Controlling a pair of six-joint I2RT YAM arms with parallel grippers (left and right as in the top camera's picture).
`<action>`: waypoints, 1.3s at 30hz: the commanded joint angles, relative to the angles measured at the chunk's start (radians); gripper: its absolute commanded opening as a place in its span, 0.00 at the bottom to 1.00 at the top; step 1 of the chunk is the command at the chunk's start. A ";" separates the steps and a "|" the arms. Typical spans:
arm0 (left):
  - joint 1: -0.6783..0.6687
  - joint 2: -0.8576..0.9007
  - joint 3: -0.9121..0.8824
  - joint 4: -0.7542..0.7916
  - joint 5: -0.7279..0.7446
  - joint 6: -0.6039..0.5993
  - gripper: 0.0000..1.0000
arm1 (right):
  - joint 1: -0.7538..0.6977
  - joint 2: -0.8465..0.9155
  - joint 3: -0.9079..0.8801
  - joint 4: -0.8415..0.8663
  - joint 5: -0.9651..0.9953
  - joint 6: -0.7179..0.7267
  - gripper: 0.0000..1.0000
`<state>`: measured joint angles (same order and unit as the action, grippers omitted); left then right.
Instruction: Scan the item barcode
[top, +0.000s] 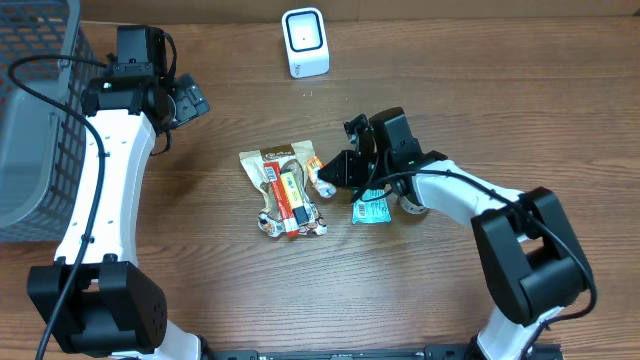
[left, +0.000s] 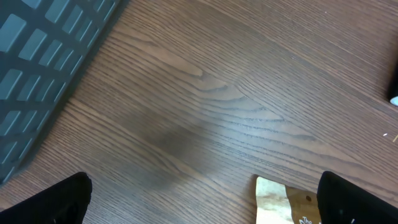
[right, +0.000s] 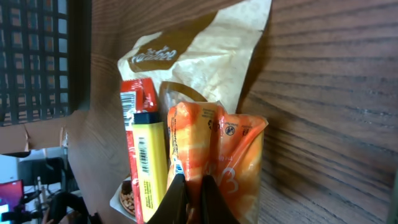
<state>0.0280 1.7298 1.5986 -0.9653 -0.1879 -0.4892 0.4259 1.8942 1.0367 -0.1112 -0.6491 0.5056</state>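
Note:
The orange snack packet is leaning on the brown paper pouch, so my right gripper needs to open, grip the packet again and pull it away from the pile first.
My right gripper is shut on an orange snack packet, pinching its lower edge at the right of a pile of items. Beside the packet lie a yellow pack and a red pack with printed barcodes and a brown paper pouch. A teal packet lies under my right arm. The white barcode scanner stands at the table's far edge. My left gripper hangs open over bare wood, with the pouch corner near its right finger.
A grey plastic basket occupies the left edge of the table. Nuts are pictured on the lower part of the pouch. Wooden tabletop stretches between the pile and the scanner.

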 joint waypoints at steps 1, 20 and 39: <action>0.004 -0.009 0.005 0.001 -0.002 0.022 1.00 | 0.002 0.025 -0.003 0.018 -0.031 0.031 0.04; 0.004 -0.009 0.005 0.001 -0.002 0.022 1.00 | -0.001 0.032 -0.003 0.002 0.025 0.037 0.30; 0.004 -0.009 0.005 0.001 -0.002 0.021 1.00 | 0.005 -0.165 0.115 -0.277 0.261 -0.098 0.45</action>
<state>0.0280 1.7298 1.5986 -0.9653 -0.1879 -0.4892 0.4259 1.7885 1.0657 -0.3256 -0.4976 0.4717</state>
